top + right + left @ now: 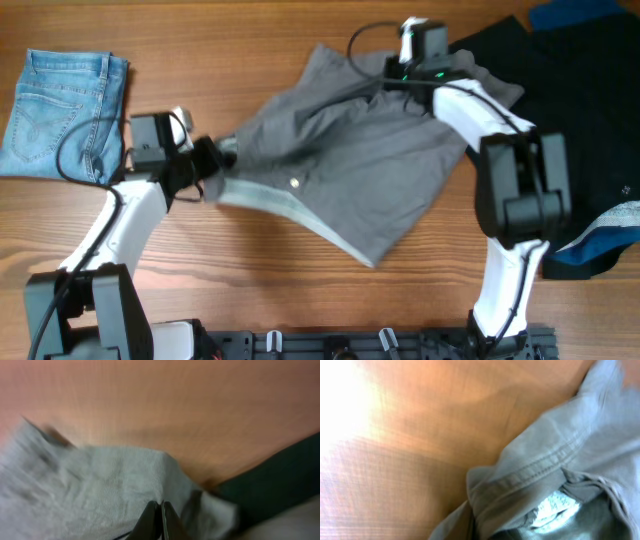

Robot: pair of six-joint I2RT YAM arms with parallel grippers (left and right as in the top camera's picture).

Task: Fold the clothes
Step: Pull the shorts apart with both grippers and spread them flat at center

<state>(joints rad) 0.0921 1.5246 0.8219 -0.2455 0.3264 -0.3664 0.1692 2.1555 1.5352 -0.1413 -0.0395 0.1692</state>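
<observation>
The grey garment is bunched up in slanting folds (312, 108) between my grippers. My left gripper should pull the held tip toward the blue jeans (66, 116) to spread the garment out first.
The clothes (340, 160) are a grey shorts-like garment spread slantwise across the middle of the table, with a paler band (290, 212) along the near edge. My left gripper (218, 155) is shut on its left tip, where the cloth draws to a point. The left wrist view shows a stitched seam (555, 460) and a bit of the patterned white inner waistband (554, 508); the fingers are hidden there. My right gripper (398, 82) holds the middle of the far edge. In the right wrist view its fingers (161, 508) are pressed together on the grey cloth (100, 490).
Folded blue jeans (65, 110) lie at the far left. A pile of dark clothes (570, 90) covers the far right, also showing in the right wrist view (280, 475). A blue and white garment (605, 232) lies at the right edge.
</observation>
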